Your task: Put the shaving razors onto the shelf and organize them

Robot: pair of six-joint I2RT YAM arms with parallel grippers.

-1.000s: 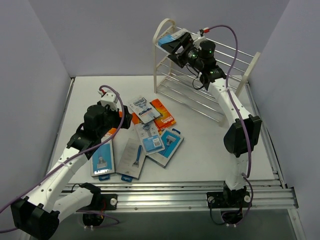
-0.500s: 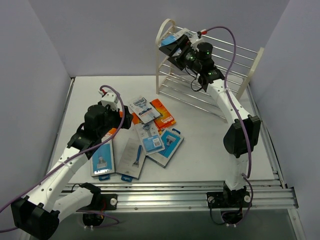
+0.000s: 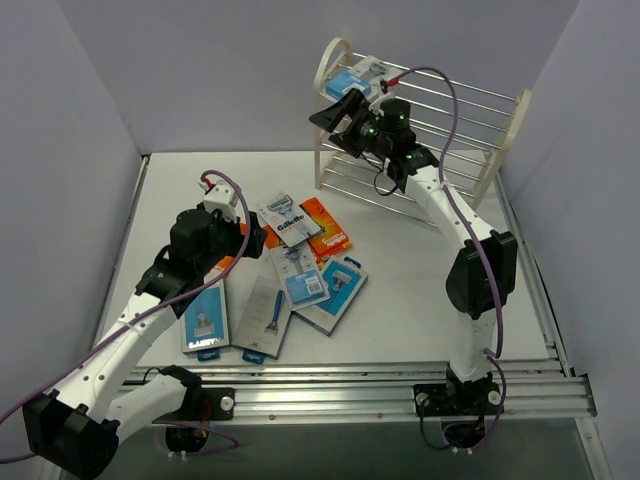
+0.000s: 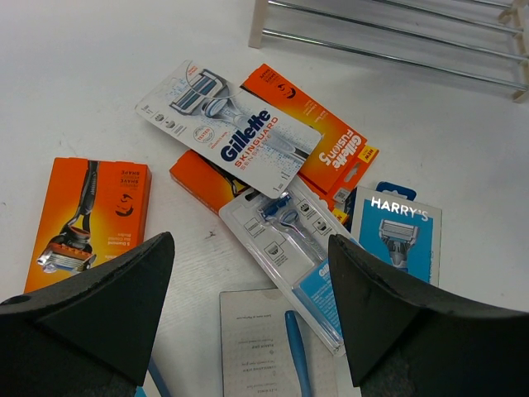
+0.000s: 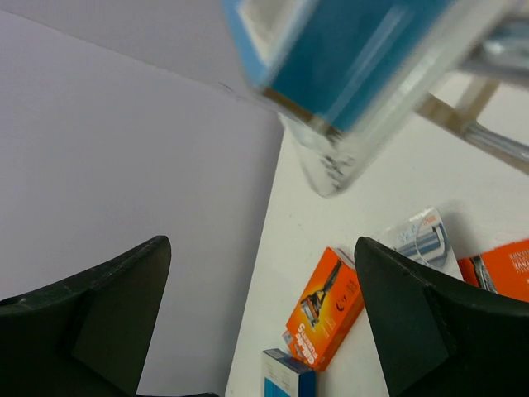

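Note:
Next, I raise my right gripper beside the blue razor pack and push the pack toward the shelf's cream end, because the pack lies crooked across the top level.
The cream shelf stands at the back right. A blue razor pack lies on the left end of its top tier. My right gripper is open and empty just below and in front of that pack. In the right wrist view the pack is blurred above the open gripper. Several razor packs lie piled mid-table: a Gillette card, orange boxes, a Harry's pack. My left gripper hovers open over the pile, also shown in the left wrist view.
Another orange box and a grey card-back pack lie near the left gripper. A blue pack lies by the left arm. Grey walls close in the left, back and right. A metal rail runs along the near edge.
My right gripper carried the blue pack up to the left end of the shelf's top tier, let go of it and dropped back below it. The left arm has not moved.

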